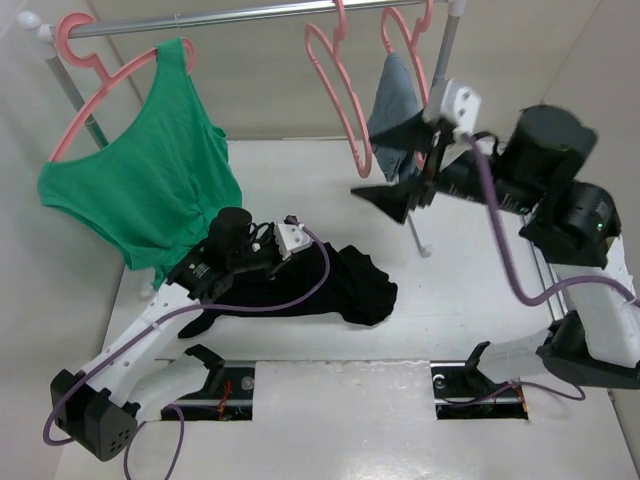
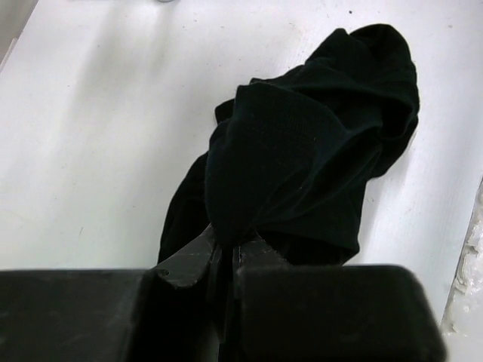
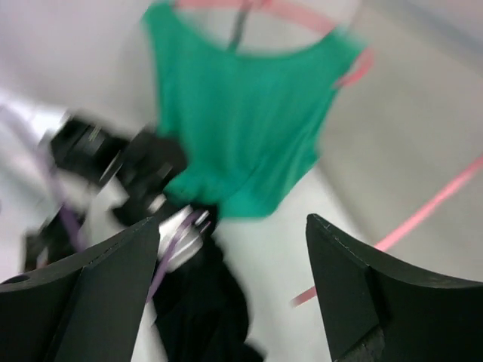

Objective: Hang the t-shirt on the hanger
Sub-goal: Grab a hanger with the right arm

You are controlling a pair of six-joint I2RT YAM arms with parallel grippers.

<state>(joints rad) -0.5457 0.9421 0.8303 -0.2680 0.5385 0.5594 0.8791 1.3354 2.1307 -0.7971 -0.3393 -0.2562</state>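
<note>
I keep moving my open right gripper toward the hanger's arm [image 1: 357, 112] until the fingers are on both sides of it, because the empty salmon-pink hanger [image 1: 339, 45] hangs clear of the grey-blue cloth.
The black t-shirt [image 1: 345, 283] lies crumpled on the white table, right of my left arm. My left gripper [image 1: 297, 252] is shut on a fold of the t-shirt [image 2: 302, 143]; in the left wrist view the gripper [image 2: 226, 245] pinches the cloth between its fingers. The bare salmon-pink hanger [image 1: 338, 95] hangs tilted from the rail at the back. My right gripper [image 1: 383, 165] is open and empty, raised beside the hanger's lower end. In the blurred right wrist view the open gripper [image 3: 232, 222] frames the t-shirt [image 3: 204, 309], and a pink hanger arm [image 3: 426, 211] shows at the right.
A green tank top [image 1: 150, 185] hangs on a pink hanger at the back left, reaching down to my left arm. A second pink hanger with grey-blue cloth [image 1: 395, 100] hangs right behind my right gripper. The metal rail [image 1: 220, 20] spans the back, on slanted posts.
</note>
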